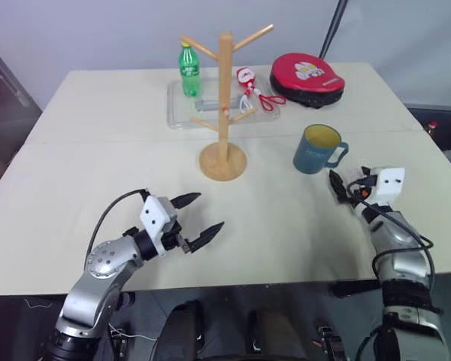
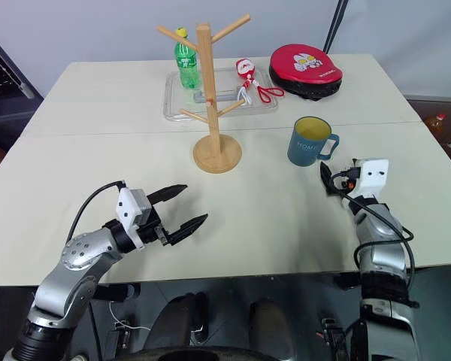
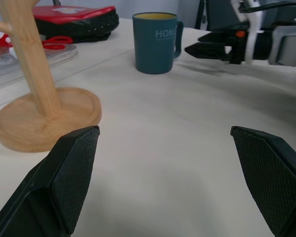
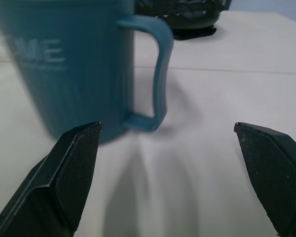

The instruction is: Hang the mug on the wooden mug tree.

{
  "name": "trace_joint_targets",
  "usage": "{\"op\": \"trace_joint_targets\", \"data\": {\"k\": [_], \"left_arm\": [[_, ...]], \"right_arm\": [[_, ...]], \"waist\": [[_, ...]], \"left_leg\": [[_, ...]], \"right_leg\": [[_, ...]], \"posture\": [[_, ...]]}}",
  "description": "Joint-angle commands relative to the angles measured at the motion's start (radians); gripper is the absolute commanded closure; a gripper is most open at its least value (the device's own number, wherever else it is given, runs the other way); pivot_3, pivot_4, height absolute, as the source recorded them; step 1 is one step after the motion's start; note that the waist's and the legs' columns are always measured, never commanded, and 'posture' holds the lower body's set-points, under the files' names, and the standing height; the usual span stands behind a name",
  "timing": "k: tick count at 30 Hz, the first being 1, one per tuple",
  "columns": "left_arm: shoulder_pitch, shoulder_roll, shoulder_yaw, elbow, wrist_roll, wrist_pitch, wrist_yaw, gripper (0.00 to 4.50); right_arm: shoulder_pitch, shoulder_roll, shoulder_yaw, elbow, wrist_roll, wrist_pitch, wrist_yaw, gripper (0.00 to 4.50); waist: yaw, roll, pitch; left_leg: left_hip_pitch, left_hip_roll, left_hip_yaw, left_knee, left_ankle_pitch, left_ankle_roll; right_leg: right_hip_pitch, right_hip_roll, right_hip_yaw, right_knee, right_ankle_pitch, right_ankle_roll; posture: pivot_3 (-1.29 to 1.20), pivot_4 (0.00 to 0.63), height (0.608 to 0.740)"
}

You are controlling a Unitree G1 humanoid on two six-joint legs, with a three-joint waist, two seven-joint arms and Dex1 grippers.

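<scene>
I expect the mug's loop handle to slide over the mug tree's peg when I bring the mug there, because a wide gap shows inside the handle.
The teal-blue mug with a yellow inside stands upright on the table, right of centre, its handle turned toward my right gripper. My right gripper is open and level, just short of the handle, touching nothing. The wooden mug tree stands mid-table on its round base, all pegs bare. My left gripper is open and empty, low over the table in front of the tree and angled toward the mug.
Behind the tree a clear tray holds a green bottle and red-handled scissors. A red round case lies at the back right. The table's front edge runs just below both arms.
</scene>
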Motion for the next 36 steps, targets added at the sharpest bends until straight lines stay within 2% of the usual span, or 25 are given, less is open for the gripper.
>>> {"op": "trace_joint_targets", "data": {"k": [1,24,36], "left_arm": [[-0.016,0.003,-0.004,-0.041,-0.001,-0.001,-0.002,0.00],[-0.024,0.002,-0.013,-0.052,0.001,0.012,0.010,0.00],[-0.029,-0.002,-0.016,-0.047,0.004,0.011,0.012,0.00]], "right_arm": [[-0.048,-0.010,0.001,0.043,-0.014,-0.041,-0.005,0.04],[-0.275,-0.015,0.035,0.315,-0.060,-0.112,-0.011,0.04],[-0.301,-0.027,0.033,0.357,-0.070,-0.134,-0.016,0.04]], "waist": [[0.000,0.000,0.000],[-0.002,0.000,0.000],[-0.002,0.000,0.000]], "left_leg": [[0.000,0.000,0.000,0.000,0.000,0.000],[0.000,0.000,0.000,0.000,0.000,0.000],[0.000,0.000,0.000,0.000,0.000,0.000]], "right_leg": [[0.000,0.000,0.000,0.000,0.000,0.000],[0.000,0.000,0.000,0.001,0.000,0.000],[0.000,0.000,0.000,0.001,0.000,0.000]], "posture": [[0.00,0.150,0.736],[0.00,0.150,0.736],[0.00,0.150,0.736]]}}
